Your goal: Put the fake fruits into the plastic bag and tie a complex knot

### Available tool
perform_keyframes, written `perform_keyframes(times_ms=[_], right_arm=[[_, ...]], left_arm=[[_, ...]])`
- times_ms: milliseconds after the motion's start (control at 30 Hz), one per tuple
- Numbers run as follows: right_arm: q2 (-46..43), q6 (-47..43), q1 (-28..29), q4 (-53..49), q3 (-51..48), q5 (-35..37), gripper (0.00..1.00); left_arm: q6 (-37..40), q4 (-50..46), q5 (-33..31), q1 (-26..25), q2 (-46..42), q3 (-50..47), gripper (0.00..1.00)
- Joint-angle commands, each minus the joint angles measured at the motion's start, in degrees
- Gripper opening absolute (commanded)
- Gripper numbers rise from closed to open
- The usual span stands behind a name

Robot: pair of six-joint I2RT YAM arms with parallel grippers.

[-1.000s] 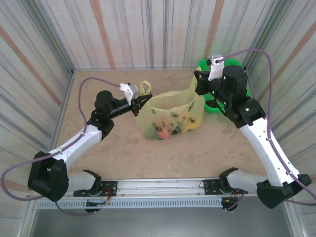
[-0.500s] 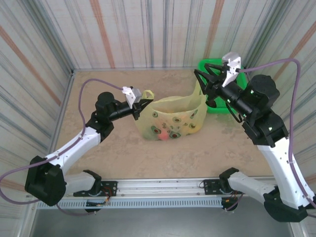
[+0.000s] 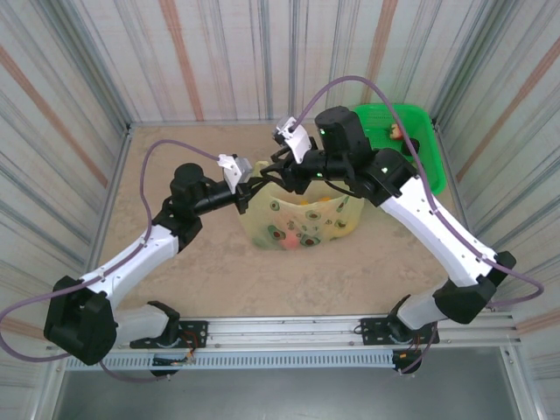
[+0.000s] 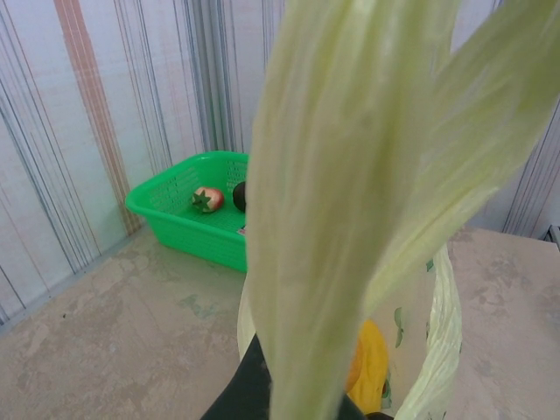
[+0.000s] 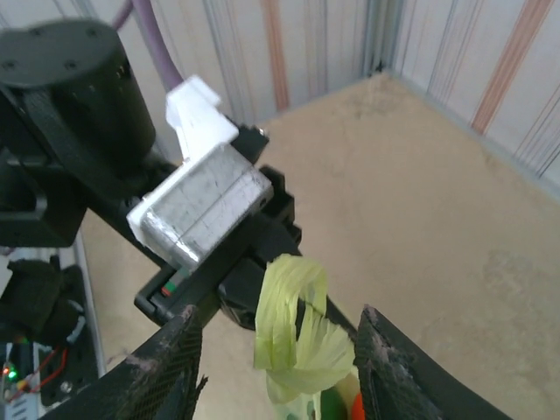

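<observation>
The bag handle's strands (image 4: pixel 442 188) are spread apart above my left gripper. My right gripper should hold the loop's top (image 5: pixel 294 270) while my left gripper grabs both of the handle's strands together.
The yellow-green plastic bag (image 3: pixel 306 214) stands mid-table with several fake fruits (image 3: pixel 287 234) showing through it. My left gripper (image 3: pixel 251 187) is shut on the bag's left handle (image 4: pixel 350 175), which rises wide and close in the left wrist view; a yellow fruit (image 4: pixel 367 367) shows inside the bag below it. My right gripper (image 5: pixel 278 313) is open, its fingers (image 5: pixel 162 367) standing either side of the handle's loop (image 5: pixel 293 324) without touching it, right beside the left gripper's body (image 5: pixel 201 210). In the top view the right gripper (image 3: pixel 273 171) hovers over the bag's left rim.
A rigid green basket (image 3: pixel 420 149) sits in the far right corner with a red fruit (image 4: pixel 207 199) and a dark fruit (image 4: pixel 238 194) in it. Striped walls close the table on three sides. The right arm (image 3: pixel 411 210) stretches across above the bag.
The right arm has swung from the basket side across to the bag's left handle, with its jaws opened. The left gripper has stayed shut on the handle, nearly still.
</observation>
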Motion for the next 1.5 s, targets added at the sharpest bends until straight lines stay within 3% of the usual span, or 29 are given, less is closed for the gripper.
perform_keyframes(times_ms=[0, 167, 567, 733, 933, 1067, 1467], right_arm=[[0.34, -0.95, 0.54, -2.77, 3.2, -0.46, 0.39], [0.0, -0.29, 0.42, -0.7, 3.41, 1.37, 0.0], [4.32, 18.72, -1.71, -2.95, 13.39, -0.71, 0.0], [5.25, 20.34, -1.63, -3.5, 13.36, -3.54, 0.0], [4.83, 21.41, -1.68, -2.15, 12.17, -5.84, 0.0], [4.93, 22.57, -1.67, -1.25, 11.61, -6.25, 0.0], [4.7, 26.32, -1.68, 4.5, 8.37, -10.2, 0.0]], left_arm=[[0.77, -0.16, 0.69, -0.29, -0.33, 0.87, 0.03], [1.33, -0.4, 0.68, -0.42, -0.52, 0.84, 0.06], [4.54, 1.46, -5.84, -3.69, -2.75, -1.88, 0.15], [1.78, 7.22, -8.04, -3.64, -2.06, -3.34, 0.19], [-1.42, 12.98, -7.31, -3.65, -0.48, -4.48, 0.35], [-1.72, 14.57, -7.51, -3.79, -0.51, -4.93, 0.38], [-3.07, 17.06, -6.92, -4.5, 3.12, -3.35, 0.29]])
